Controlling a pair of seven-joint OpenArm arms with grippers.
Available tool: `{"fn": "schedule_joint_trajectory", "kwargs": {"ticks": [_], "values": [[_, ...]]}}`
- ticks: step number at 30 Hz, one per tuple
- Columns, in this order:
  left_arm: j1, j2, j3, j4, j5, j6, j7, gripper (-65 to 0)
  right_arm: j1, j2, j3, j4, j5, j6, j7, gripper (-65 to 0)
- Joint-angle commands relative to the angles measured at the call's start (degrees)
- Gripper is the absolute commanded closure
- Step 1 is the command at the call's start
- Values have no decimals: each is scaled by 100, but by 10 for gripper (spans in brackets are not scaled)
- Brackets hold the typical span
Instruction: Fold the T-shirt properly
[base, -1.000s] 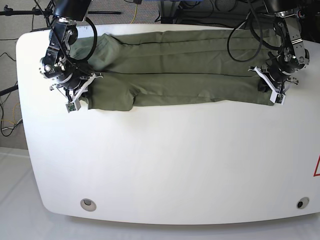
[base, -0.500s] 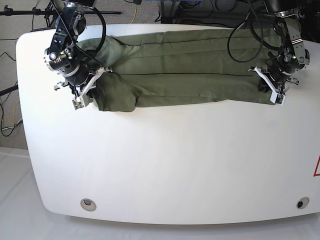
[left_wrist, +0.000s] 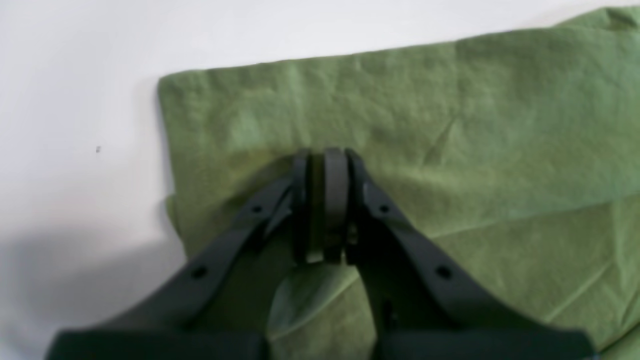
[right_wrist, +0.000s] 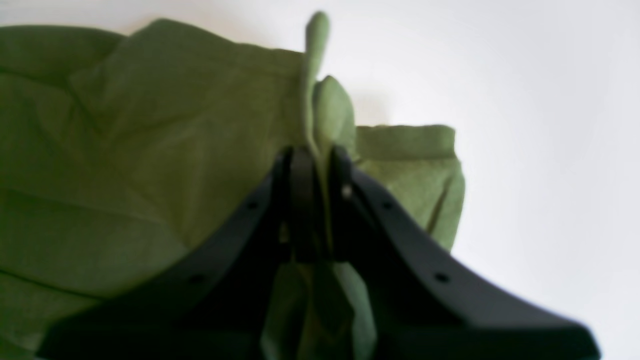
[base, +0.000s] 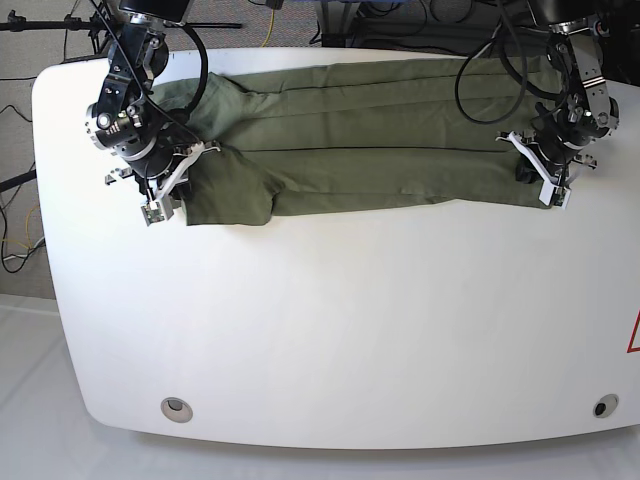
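Observation:
My right gripper should open and let the T-shirt's end (right_wrist: 414, 153) spread out flat before I fold further, because it is pinching a raised fold (right_wrist: 318, 51) that bunches that end up.
The olive-green T-shirt (base: 370, 140) lies as a long folded band across the far part of the white table (base: 330, 320). My right gripper (base: 160, 208) is at its left end in the base view, shut on a pinched ridge of the T-shirt (right_wrist: 150, 125) that sticks up past the right gripper (right_wrist: 317, 150). At the band's other end my left gripper (base: 548, 190) rests on the cloth. In the left wrist view the left gripper (left_wrist: 322, 155) has its pads together on the T-shirt (left_wrist: 450, 100), a little in from the hem edge.
Two round holes (base: 177, 407) (base: 604, 407) sit near the table's front edge. A red triangle mark (base: 634, 335) is at the right edge. Cables and stands (base: 300, 20) crowd the floor behind the table.
The right gripper shifted a little to the right with the shirt's end, bunching that end inward, then eased back slightly. The left gripper has hardly moved.

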Motion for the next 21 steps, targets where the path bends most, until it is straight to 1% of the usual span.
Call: {"fn": "schedule_joint_trajectory", "kwargs": {"ticks": [1, 4, 14, 16, 18, 21], "values": [[-7, -101, -37, 124, -79, -21, -115, -30, 70, 46, -21, 81, 29, 71, 81, -114], [0, -106, -38, 148, -102, -29, -108, -31, 72, 54, -33, 66, 3, 83, 73, -156], [14, -114, -75, 228, -105, -60, -142, -32, 60, 14, -86, 102, -48, 123, -20, -66], [9, -107, -76, 249, -67, -35, -120, -48, 222, 40, -32, -136, -81, 93, -11, -71], [22, -107, -77, 232, -69, -27, -132, -67, 291, 53, -27, -274, -77, 92, -3, -100], [44, -111, -72, 213, -75, -22, -147, -87, 368, 88, -25, -418, -81, 68, -8, -177]]}}
